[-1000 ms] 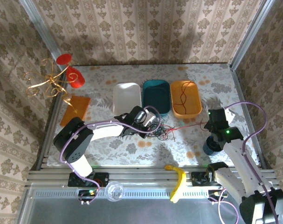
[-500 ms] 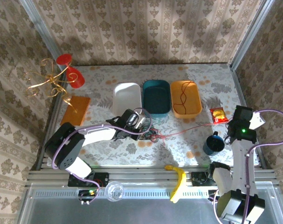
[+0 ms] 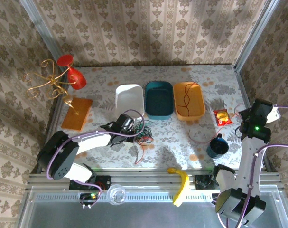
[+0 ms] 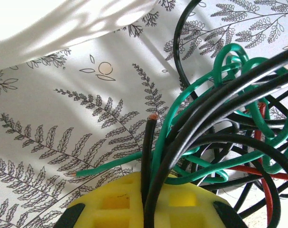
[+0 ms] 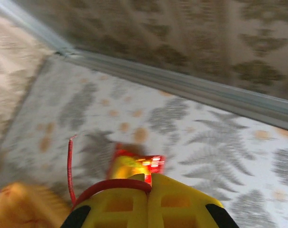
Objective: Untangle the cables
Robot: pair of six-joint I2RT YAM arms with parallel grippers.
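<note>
Next, I bring the red cable back into the orange tray (image 3: 188, 100), because the red cable's tail is clear of the knot and my right gripper is near the wall.
A knot of black, green and red cables (image 3: 143, 133) lies just in front of the trays, and my left gripper (image 3: 132, 124) is on its left side. In the left wrist view the yellow fingers (image 4: 110, 199) are shut on black cable (image 4: 147, 152) (image 4: 165, 137), with the rest of the knot (image 4: 238, 118) spreading to the right. My right gripper (image 3: 246, 115) is at the far right near the wall. It is shut on a red cable (image 5: 115, 183), whose bare end (image 5: 69, 161) sticks up to the left. A slack red strand (image 3: 139, 153) trails from the knot toward the front.
White tray (image 3: 129, 99), teal tray (image 3: 159, 99) and orange tray (image 3: 188, 100) stand in a row at the back; a thin reddish wire lies in the orange one. A red-yellow packet (image 3: 223, 116), dark mug (image 3: 216, 146), banana (image 3: 181, 183), gold stand (image 3: 53, 84) and orange board (image 3: 76, 113) are around.
My right arm swung right toward the wall, drawing the red cable away from the knot; it went from taut to slack. My left gripper shifted left with the knot.
</note>
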